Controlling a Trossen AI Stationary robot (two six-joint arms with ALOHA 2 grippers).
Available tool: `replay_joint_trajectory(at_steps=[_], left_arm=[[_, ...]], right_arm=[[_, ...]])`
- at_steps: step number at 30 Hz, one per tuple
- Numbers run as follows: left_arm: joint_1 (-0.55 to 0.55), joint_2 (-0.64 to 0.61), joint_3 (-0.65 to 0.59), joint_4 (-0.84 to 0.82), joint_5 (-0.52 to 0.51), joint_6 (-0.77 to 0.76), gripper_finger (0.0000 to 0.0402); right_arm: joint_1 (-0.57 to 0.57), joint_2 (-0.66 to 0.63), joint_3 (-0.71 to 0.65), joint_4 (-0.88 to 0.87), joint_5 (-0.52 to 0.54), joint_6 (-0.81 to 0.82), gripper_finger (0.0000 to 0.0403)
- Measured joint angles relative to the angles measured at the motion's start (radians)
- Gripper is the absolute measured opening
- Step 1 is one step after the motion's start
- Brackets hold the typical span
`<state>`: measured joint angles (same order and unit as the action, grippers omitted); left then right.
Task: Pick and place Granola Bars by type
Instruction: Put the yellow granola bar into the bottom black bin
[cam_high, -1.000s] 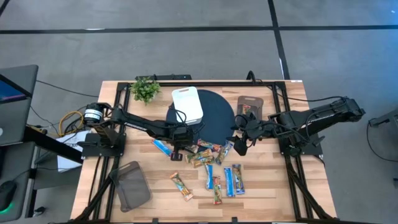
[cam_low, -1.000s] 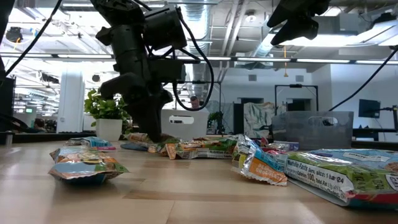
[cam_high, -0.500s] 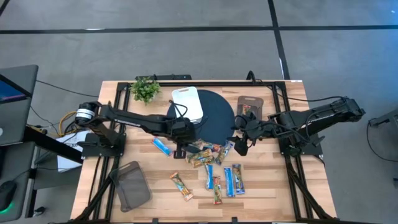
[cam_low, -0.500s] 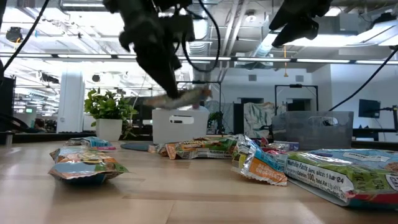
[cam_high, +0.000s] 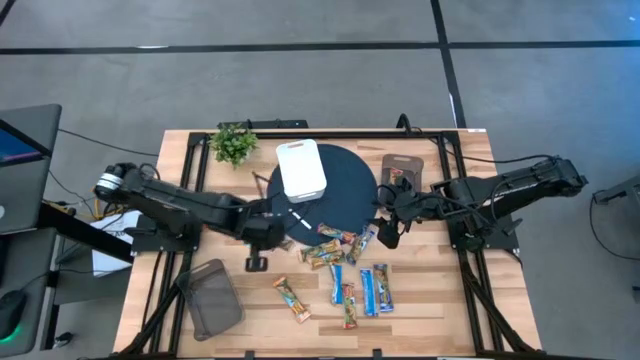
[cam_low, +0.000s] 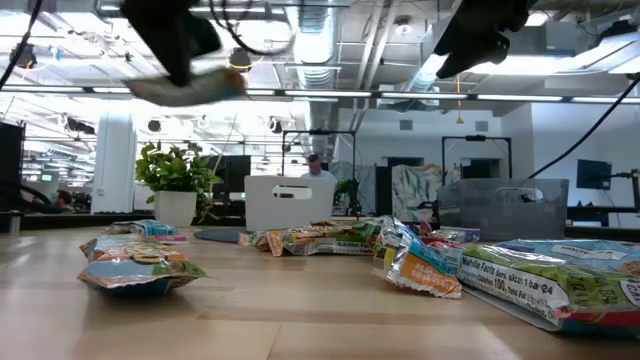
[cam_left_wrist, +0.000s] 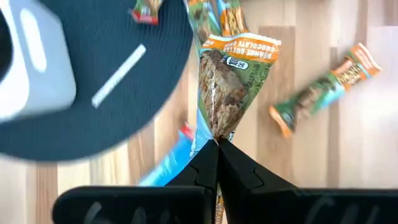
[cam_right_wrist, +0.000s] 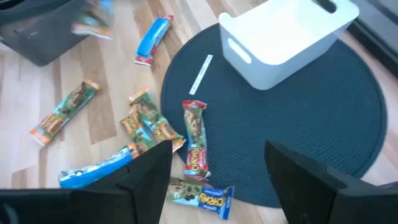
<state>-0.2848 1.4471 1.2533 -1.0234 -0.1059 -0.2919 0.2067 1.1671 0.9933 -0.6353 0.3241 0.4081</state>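
Observation:
I should carry on with my left gripper and let go over the tray's middle, because the tan-and-orange bar is clear of the heap and the grey tray is open.
Several granola bars lie in a loose heap at the dark round mat's near edge. Blue-and-white ones and multicoloured ones lie flat nearer the front. My left gripper is shut on a tan-and-orange bar. It hangs high over the table, between the heap and the grey tray. One blue bar lies below it. My right gripper is open and hovers over the heap's right side. My left gripper pinches the tan-and-orange bar by its middle between its two shut fingertips. The rest of the bar sticks out past the fingers. It is lifted clear, well above the table top.
A white tray and a thin white stick rest on the dark round mat. A potted plant stands at the far left and a grey bin at the far right. Bare wood shows along the near edge.
My left gripper, down at the heap a second ago, has risen with the tan-and-orange bar and swung toward the table's left, over the spot by the blue bar. The bar is lifted clear of the heap. My right arm has kept still.

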Motion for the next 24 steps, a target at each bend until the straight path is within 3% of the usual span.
replay_joint_trajectory(at_steps=[6, 11, 18, 24], left_arm=[[-0.186, -0.06, 0.001, -0.105, -0.06, -0.284, 0.0], [-0.36, -0.063, 0.001, -0.182, -0.035, -0.463, 0.0], [-0.56, -0.063, 0.0, -0.207, 0.025, -0.64, 0.0], [-0.634, -0.047, -0.018, -0.257, 0.036, -0.664, 0.0]], right_arm=[[-0.047, 0.0, 0.0, 0.011, 0.0, -0.027, 0.0248], [-0.082, 0.0, 0.0, 0.021, -0.001, -0.037, 0.0248], [-0.107, 0.0, 0.0, 0.055, -0.007, -0.071, 0.0248], [-0.131, 0.0, 0.0, 0.102, -0.008, -0.079, 0.0248]])
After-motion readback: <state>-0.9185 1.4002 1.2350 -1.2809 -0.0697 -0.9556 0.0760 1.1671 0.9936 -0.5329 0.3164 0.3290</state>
